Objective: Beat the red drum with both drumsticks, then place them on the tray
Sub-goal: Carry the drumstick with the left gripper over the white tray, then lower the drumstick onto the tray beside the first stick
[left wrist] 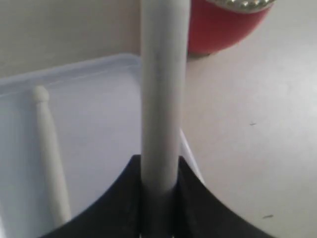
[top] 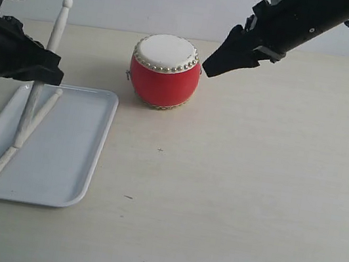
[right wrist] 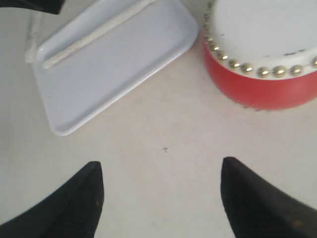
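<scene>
My left gripper is holding a drumstick at a steep angle over the lying drumstick (top: 10, 154), so next I move the held drumstick to the tray's clear side (top: 63, 143) and lay it flat.
The red drum (top: 165, 71) with its white skin stands on the table behind the white tray (top: 64, 153). One pale drumstick (top: 10, 153) lies slantwise in the tray. My left gripper (top: 45, 67) is shut on the other drumstick (top: 59, 23), which stands steeply, tip up, with its lower end in the air above the tray. In the left wrist view that held drumstick (left wrist: 163, 74) runs up from the gripper (left wrist: 158, 163), beside the lying drumstick (left wrist: 49, 148). My right gripper (top: 212, 69) hovers open and empty just right of the drum, above the table (right wrist: 161, 168).
The right wrist view shows the tray (right wrist: 119, 59) with a drumstick (right wrist: 94, 32) in it and the drum (right wrist: 262, 54) off to one side. Bare beige table (top: 239, 181) spreads in front of and right of the drum.
</scene>
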Tool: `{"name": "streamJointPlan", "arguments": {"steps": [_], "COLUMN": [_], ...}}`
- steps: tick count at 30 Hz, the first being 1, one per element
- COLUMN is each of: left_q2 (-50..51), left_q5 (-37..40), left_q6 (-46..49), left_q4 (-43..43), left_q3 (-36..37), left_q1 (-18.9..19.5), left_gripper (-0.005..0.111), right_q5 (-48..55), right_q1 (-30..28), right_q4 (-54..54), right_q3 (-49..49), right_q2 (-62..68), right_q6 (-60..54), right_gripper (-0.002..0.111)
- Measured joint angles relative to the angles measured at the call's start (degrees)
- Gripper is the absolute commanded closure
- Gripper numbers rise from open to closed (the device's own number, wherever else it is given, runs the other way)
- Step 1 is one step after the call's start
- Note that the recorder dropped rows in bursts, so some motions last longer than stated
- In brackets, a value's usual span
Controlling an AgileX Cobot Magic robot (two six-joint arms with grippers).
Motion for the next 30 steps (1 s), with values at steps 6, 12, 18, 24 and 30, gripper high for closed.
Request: {"name": "streamJointPlan", "arguments": {"steps": [6,12,18,24,30], "left_q2": [-0.8,-0.8,-0.8,3.3,8.1], "left_q5": [3.6,7.2,7.9,4.4,-1.7], "left_q6": [-32.6,-46.5,-46.4,-44.7,-44.1], "left_q4": [31.8,45.5,46.7,47.2,48.3], "left_q3": [-2.4,-2.6,-2.6,-2.6,-2.6], "left_q1": [-1.1,-1.2,-2.3,-2.4,-2.4], "left_gripper": [0.107,0.107,0.107,0.107,0.107], "right_q5": [-4.8,-5.1,-5.1,-5.1,-5.1], "right_q1": [0.0,0.0,0.0,0.0,0.0], "right_q4": [-0.5,-0.6,-0.6,-0.7,-0.7], "right_q3": [0.0,0.0,0.0,0.0,0.0], "right_q2": [0.0,0.0,0.0,0.0,0.0], "right_q6": [0.4,0.7,1.1,1.2,1.2], "right_gripper": [0.044,0.044,0.044,0.044,0.044]}}
